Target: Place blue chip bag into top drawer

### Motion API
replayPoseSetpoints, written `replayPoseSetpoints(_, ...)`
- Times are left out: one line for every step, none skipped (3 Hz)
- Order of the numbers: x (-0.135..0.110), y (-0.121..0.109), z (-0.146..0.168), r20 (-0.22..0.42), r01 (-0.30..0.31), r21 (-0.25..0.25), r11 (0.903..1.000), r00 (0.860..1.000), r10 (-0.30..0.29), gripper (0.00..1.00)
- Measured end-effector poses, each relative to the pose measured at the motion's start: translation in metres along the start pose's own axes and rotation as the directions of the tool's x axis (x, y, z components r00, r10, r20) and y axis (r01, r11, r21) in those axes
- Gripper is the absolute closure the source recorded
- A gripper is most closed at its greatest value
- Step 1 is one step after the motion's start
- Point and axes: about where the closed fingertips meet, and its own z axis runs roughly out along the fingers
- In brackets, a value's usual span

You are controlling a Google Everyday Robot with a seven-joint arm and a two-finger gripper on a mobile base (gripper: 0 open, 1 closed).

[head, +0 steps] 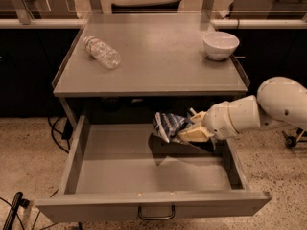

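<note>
The blue chip bag (170,126) hangs inside the top drawer's sides over its empty bottom (169,154), so my gripper should keep lowering it until it rests there, then let go.
The top drawer (153,206) is pulled fully out below the grey table (158,61), its grey front and dark loop handle nearest the camera. The blue chip bag (169,125) hangs crumpled above the drawer's back right part, casting a shadow on the drawer floor. My gripper (188,129) reaches in from the right on a white arm and is shut on the blue chip bag's right side. The bag is held clear of the drawer floor.
A clear plastic water bottle (101,52) lies on its side on the table's back left. A white bowl (220,44) stands at the back right. Cables (10,211) lie on the speckled floor at the lower left.
</note>
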Motion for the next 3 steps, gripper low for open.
replayPoseSetpoints(0.019, -0.014, 0.027, -0.025, -0.051, 0.006, 0.9987, 0.998, 0.051, 1.00)
replayPoseSetpoints(0.034, -0.027, 0.057, -0.073, -0.087, 0.006, 0.9962, 0.993, 0.087, 1.00)
replayPoseSetpoints(0.048, -0.029, 0.080, -0.117, -0.108, -0.003, 0.9941, 0.987, 0.107, 1.00)
